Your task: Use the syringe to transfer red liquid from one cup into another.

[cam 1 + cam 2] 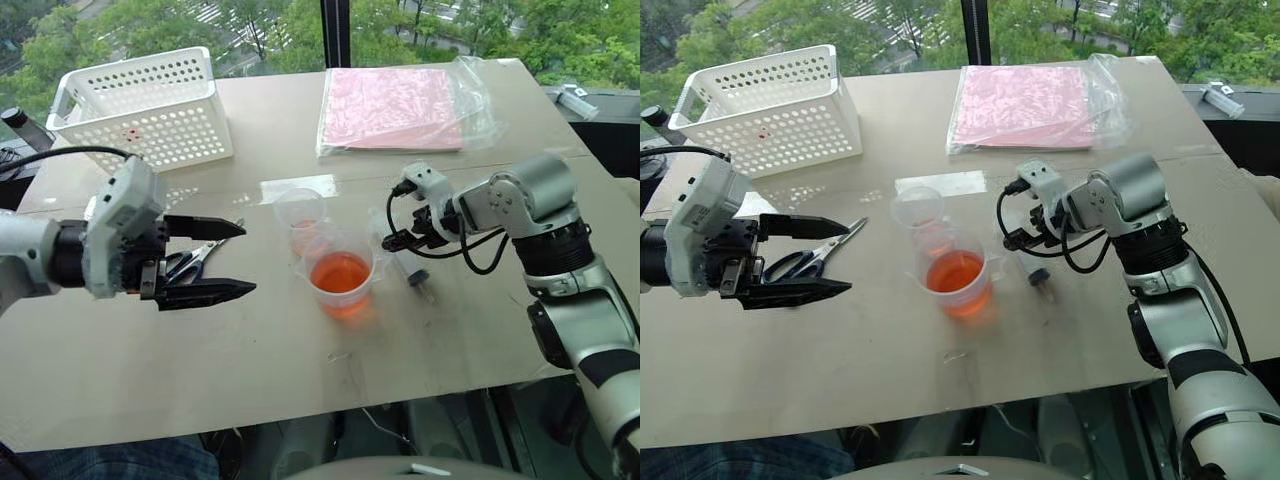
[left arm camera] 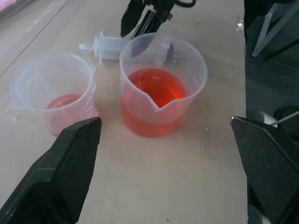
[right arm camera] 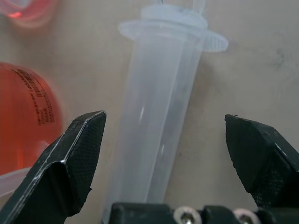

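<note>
My right gripper's open fingers are on both sides of the syringe's body. I should keep lowering until they reach it, then close below the syringe's wide rim.
The syringe lies flat on the table just right of the wide spouted cup, which is about half full of red liquid. Behind it and slightly left stands the narrower cup with a little red liquid at its bottom. My right gripper hangs open directly over the syringe barrel, one finger on each side and apart from it. My left gripper is open and empty, raised left of the cups and pointing toward them.
Blue-handled scissors lie on the table under my left gripper. A white perforated basket stands at the back left, and a pink folder in a plastic bag lies at the back right. The table's front edge is near.
</note>
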Action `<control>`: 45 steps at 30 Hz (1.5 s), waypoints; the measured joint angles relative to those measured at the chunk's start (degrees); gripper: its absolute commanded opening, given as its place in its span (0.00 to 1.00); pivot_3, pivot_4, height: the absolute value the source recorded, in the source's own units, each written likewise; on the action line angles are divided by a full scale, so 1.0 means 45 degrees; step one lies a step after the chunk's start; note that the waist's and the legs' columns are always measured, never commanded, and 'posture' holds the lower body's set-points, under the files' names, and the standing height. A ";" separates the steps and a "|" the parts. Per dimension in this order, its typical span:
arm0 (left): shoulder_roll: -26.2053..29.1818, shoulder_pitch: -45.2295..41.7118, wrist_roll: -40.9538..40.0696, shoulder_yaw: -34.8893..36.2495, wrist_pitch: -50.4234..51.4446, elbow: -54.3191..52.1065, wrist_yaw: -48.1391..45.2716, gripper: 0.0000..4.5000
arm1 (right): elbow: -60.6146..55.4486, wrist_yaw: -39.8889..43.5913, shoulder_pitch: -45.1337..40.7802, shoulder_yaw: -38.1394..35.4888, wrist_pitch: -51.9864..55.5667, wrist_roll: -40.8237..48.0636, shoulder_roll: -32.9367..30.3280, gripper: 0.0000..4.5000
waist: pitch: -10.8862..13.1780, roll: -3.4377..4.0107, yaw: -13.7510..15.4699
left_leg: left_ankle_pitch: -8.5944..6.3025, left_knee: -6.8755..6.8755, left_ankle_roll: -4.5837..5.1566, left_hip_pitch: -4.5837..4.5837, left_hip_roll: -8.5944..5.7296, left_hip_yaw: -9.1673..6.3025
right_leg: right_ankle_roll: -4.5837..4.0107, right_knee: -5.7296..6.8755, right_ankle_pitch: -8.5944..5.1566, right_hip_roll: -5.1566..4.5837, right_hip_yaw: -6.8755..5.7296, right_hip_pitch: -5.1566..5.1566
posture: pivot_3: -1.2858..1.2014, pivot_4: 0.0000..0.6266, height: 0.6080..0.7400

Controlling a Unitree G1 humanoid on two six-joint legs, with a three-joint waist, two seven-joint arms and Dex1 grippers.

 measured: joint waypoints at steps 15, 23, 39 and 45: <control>-0.0449 -0.2071 0.1713 -0.1166 -0.1346 0.0742 0.0854 1.00 | 0.2517 -0.0614 -0.1473 0.0253 -0.0489 -0.1565 0.2006 0.97 | -0.0009 -0.0006 -0.0305 | 0.0007 0.0017 -0.0010 -0.0007 -0.0001 0.0011 | 0.0001 0.0054 0.0003 0.0006 0.0006 -0.0029 | 0.52 0.24 1.00; -0.0622 -0.2086 0.1405 -0.1129 -0.0824 0.0757 0.0973 1.00 | 0.3655 -0.0433 -0.1828 0.0887 -0.1759 -0.2536 0.2673 0.86 | -0.0014 -0.0014 -0.0437 | 0.0038 0.0064 -0.0051 0.0014 0.0000 0.0049 | -0.0016 0.0209 0.0014 0.0012 0.0049 -0.0073 | 0.52 0.24 1.00; -0.1270 -0.1772 0.1474 -0.1122 -0.0807 0.0737 0.1326 1.00 | 0.5363 -0.0071 -0.3136 -0.0679 -0.3237 -0.3135 0.2920 0.34 | -0.0011 -0.0008 -0.0554 | 0.0049 0.0057 -0.0064 -0.0001 0.0002 0.0043 | -0.0030 0.0215 0.0024 0.0016 0.0046 -0.0100 | 0.52 0.24 1.00; -0.1934 -0.2735 0.0623 -0.1084 -0.0384 0.1074 0.1896 1.00 | 0.4658 0.0150 -0.3943 -0.3016 -0.4734 -0.2576 0.2454 0.34 | -0.0012 -0.0011 -0.0500 | 0.0049 0.0051 -0.0064 -0.0009 0.0002 0.0035 | -0.0030 0.0208 0.0024 0.0013 0.0034 -0.0099 | 0.52 0.24 1.00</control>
